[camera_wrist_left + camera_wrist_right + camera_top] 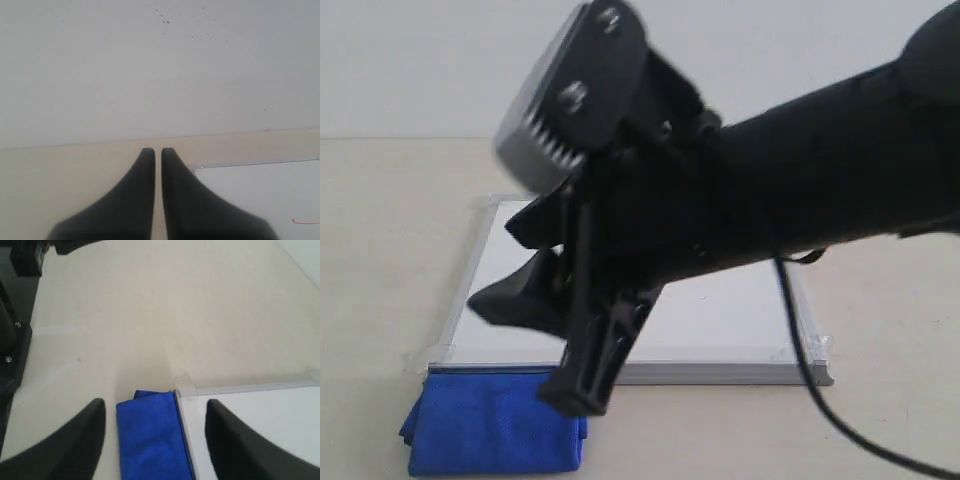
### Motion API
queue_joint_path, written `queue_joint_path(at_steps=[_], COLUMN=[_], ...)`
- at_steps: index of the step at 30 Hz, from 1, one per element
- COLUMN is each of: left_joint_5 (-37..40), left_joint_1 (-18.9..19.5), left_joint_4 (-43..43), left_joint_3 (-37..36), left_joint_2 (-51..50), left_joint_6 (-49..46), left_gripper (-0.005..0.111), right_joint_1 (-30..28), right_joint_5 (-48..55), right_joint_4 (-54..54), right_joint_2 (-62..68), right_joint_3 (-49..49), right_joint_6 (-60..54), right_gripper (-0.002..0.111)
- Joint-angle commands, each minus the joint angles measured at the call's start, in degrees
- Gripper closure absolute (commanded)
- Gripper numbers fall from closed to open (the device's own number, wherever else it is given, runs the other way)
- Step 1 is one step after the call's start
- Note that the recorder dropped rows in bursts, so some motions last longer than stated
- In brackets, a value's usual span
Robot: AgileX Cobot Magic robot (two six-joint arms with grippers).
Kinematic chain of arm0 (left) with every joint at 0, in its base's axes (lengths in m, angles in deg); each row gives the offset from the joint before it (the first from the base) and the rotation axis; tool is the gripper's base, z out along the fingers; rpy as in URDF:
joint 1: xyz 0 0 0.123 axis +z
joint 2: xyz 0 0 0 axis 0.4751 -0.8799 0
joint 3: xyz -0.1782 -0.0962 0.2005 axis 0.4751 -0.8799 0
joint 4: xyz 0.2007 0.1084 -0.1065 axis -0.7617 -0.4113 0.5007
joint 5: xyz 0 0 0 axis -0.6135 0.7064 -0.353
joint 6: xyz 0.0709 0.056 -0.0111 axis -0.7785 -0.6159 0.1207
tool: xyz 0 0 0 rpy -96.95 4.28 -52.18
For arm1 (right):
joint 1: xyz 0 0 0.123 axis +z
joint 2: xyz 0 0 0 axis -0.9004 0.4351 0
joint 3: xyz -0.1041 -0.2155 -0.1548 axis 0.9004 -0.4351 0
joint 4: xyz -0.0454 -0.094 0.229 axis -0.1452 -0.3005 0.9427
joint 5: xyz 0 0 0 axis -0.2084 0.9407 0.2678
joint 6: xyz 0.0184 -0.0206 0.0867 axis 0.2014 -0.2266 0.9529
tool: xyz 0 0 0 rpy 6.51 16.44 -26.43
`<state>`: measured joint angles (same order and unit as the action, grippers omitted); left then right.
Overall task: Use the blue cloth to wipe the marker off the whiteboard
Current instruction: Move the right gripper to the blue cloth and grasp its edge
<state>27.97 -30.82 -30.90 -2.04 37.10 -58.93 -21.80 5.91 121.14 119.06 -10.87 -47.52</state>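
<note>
The blue cloth is still well below the open fingers of my right gripper, so I should now move down toward the cloth's middle until both fingers touch it, and then close them.
The blue cloth lies folded on the table, touching the whiteboard's front left corner. My right gripper reaches across from the right and hangs open above that corner. In the right wrist view the right gripper has one finger over the table and the other over the whiteboard, with the blue cloth lying below between them, untouched. My left gripper is shut and empty, beside a corner of the whiteboard. A bit of the red marker shows there. The arm hides it in the exterior view.
The right arm's black body and its cable cover much of the board in the exterior view. Black arm parts stand at the table's edge in the right wrist view. Beige table surrounds the board.
</note>
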Motion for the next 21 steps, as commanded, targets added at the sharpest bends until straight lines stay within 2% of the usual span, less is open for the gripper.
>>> queue_joint_path(at_steps=[1,4,6,10,14,17,21], left_joint_5=[0.1,0.1,0.1,-0.1,-0.1,-0.1,-0.1], left_joint_1=[-0.2,-0.2,-0.2,-0.2,-0.2,-0.2,-0.2], left_joint_4=[0.3,0.3,0.3,0.3,0.3,0.3,0.3], left_joint_3=[0.2,0.2,0.2,0.2,0.2,0.2,0.2], left_joint_2=[-0.2,-0.2,-0.2,-0.2,-0.2,-0.2,-0.2], left_joint_6=[0.5,0.5,0.5,0.5,0.5,0.5,0.5], left_gripper=[0.102,0.102,0.102,0.102,0.102,0.102,0.102], right_joint_1=[7.1,9.8,11.0,11.5,11.5,11.5,11.5], right_joint_5=[-8.7,-10.8,-15.7,-21.3,-20.8,-18.8,-20.6], right_joint_4=[0.5,0.5,0.6,0.6,0.6,0.6,0.5], right_joint_2=[6.3,11.9,15.0,21.1,24.5,27.6,31.0], right_joint_3=[0.3,0.3,0.3,0.3,1.4,4.2,6.1], right_joint_6=[-2.4,-2.4,-2.4,-4.1,-3.1,-2.6,-5.1], right_gripper=[0.042,0.042,0.042,0.042,0.041,0.030,0.030])
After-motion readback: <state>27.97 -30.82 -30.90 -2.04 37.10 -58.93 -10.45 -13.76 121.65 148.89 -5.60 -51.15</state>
